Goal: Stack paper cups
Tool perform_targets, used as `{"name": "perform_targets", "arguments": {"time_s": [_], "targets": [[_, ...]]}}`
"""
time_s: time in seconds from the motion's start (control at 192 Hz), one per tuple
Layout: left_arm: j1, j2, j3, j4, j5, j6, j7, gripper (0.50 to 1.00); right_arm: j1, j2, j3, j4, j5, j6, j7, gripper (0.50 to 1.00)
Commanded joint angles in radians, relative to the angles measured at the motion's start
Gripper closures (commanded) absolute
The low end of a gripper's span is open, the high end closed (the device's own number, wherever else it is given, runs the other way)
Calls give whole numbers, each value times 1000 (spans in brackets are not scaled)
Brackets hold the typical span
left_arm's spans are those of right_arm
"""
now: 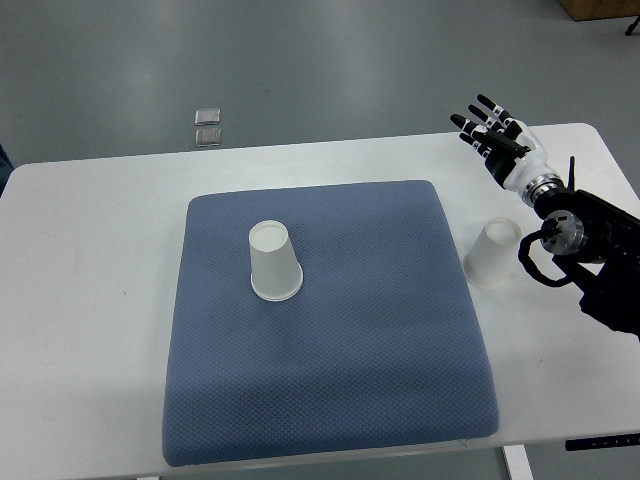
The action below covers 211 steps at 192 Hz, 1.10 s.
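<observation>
The second cup [493, 253] should nest almost all the way over the cup on the blue mat [274, 260] when the robot lowers it, because both stand upside down and get narrower toward the top.
A white paper cup [274, 262] stands upside down on the blue mat [330, 320], left of its middle. A second white paper cup [492, 254] stands upside down on the white table, just off the mat's right edge. My right hand [490, 128] is above the table's far right part, behind the second cup and clear of it. Its fingers are spread and it holds nothing. Its arm comes in from the right edge, passing right next to the second cup. The left arm does not show.
The white table [90, 280] carries the blue mat. Two small square floor fittings [208, 126] lie on the grey floor beyond the table's far edge. A brown box corner [600, 8] shows at the top right.
</observation>
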Motion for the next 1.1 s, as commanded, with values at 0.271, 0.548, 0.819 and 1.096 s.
{"name": "perform_targets", "arguments": {"time_s": [0.271, 0.548, 0.819, 1.096], "targets": [[0, 0, -3, 11, -5, 0, -3, 500, 3, -4, 2, 0, 0, 12, 0, 585], [0, 0, -1, 10, -3, 2, -3, 500, 3, -6, 2, -3, -2, 5, 35, 585], [0, 0, -1, 16, -5, 2, -3, 500, 1, -9, 8, -5, 0, 14, 38, 585], [0, 0, -1, 14, -5, 2, -3, 500, -5, -9, 41, -12, 2, 17, 37, 585]]}}
